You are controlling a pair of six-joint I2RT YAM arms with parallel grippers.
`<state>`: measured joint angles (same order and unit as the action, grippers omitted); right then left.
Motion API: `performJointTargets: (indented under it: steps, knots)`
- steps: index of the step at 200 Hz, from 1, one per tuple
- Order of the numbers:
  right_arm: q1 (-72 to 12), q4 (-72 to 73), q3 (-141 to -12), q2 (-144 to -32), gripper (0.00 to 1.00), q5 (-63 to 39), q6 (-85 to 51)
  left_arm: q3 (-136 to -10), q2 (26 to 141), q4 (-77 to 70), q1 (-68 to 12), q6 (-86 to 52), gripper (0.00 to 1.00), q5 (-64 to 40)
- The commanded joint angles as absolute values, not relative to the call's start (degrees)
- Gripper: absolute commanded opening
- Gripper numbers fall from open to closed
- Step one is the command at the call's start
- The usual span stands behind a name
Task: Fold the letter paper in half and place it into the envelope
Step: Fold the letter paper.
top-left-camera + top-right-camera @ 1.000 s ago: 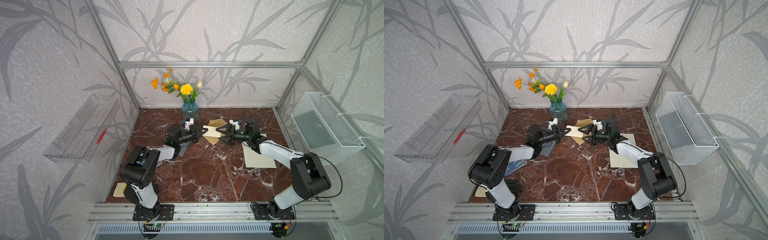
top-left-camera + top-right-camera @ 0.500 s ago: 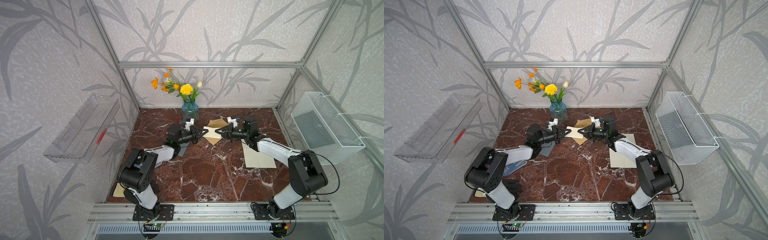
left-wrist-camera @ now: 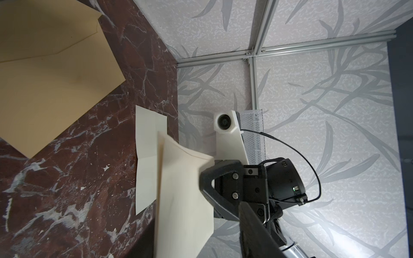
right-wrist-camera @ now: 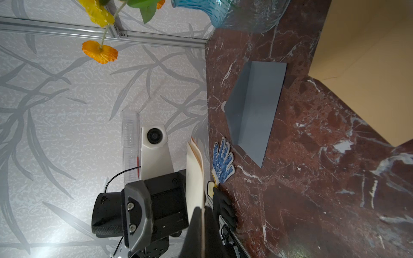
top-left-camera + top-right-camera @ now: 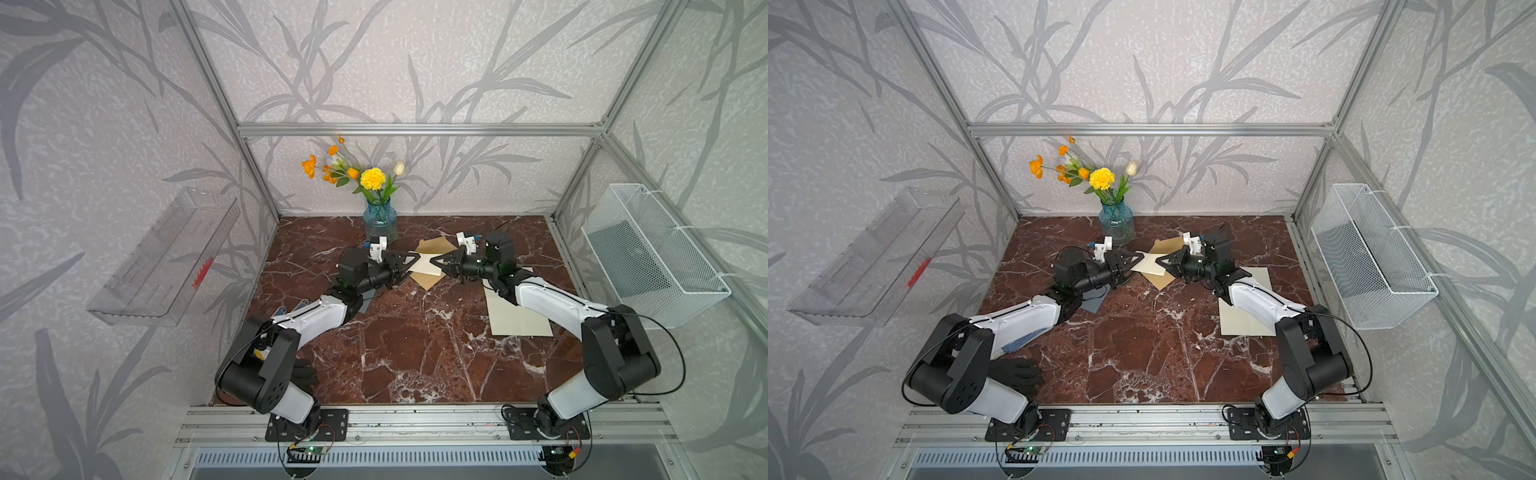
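Note:
The letter paper is hanging crooked to the slanted envelope (image 5: 434, 244) below it. My left gripper should hold the paper while my right gripper grips its edge (image 5: 435, 272) again and turns the paper.
The folded cream letter paper (image 5: 424, 266) hangs in the air between both grippers, just above the tan envelope (image 5: 428, 283), which lies flap open on the marble table. My right gripper (image 5: 434, 262) is shut on the paper's right edge; in the right wrist view its fingers (image 4: 196, 232) pinch the sheet (image 4: 194, 178). My left gripper (image 5: 409, 262) stands at the paper's left edge with its jaws apart. In the left wrist view a gap shows between its dark finger (image 3: 252, 234) and the paper (image 3: 183, 189). The envelope (image 3: 55, 73) lies flat beyond.
A second cream sheet (image 5: 519, 311) lies under the right arm. A grey folded sheet (image 4: 254, 107) and gloves (image 5: 303, 374) lie by the left arm. A blue vase of flowers (image 5: 379, 220) stands behind the grippers. A wire basket (image 5: 652, 253) and a clear tray (image 5: 166, 257) hang on the side walls.
My right gripper has closed on the paper's right edge. My left gripper, shut on the paper before, has opened. The paper stays at the same height above the envelope.

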<state>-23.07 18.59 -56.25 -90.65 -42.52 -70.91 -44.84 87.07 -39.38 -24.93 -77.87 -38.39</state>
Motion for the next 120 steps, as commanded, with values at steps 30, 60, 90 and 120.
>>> performJointTargets:
  steps: [30, 60, 90, 120]
  knots:
    - [-23.6, 20.0, -56.9, -89.6, 0.0, -41.0, -70.6, -44.8, 86.4, -38.1, -25.3, -76.3, 0.12, -35.4]
    - [-23.7, 20.3, -56.9, -89.5, 0.0, -41.0, -71.0, -44.7, 86.2, -38.0, -25.3, -76.2, 0.0, -35.2]
    - [-24.5, 22.6, -55.0, -88.1, 0.69, -38.8, -75.1, -44.3, 84.5, -36.2, -25.3, -76.0, 0.0, -31.5]
    - [-27.8, 22.4, -51.6, -85.0, 0.74, -32.3, -81.1, -44.2, 82.3, -34.1, -25.4, -75.7, 0.0, -25.8]
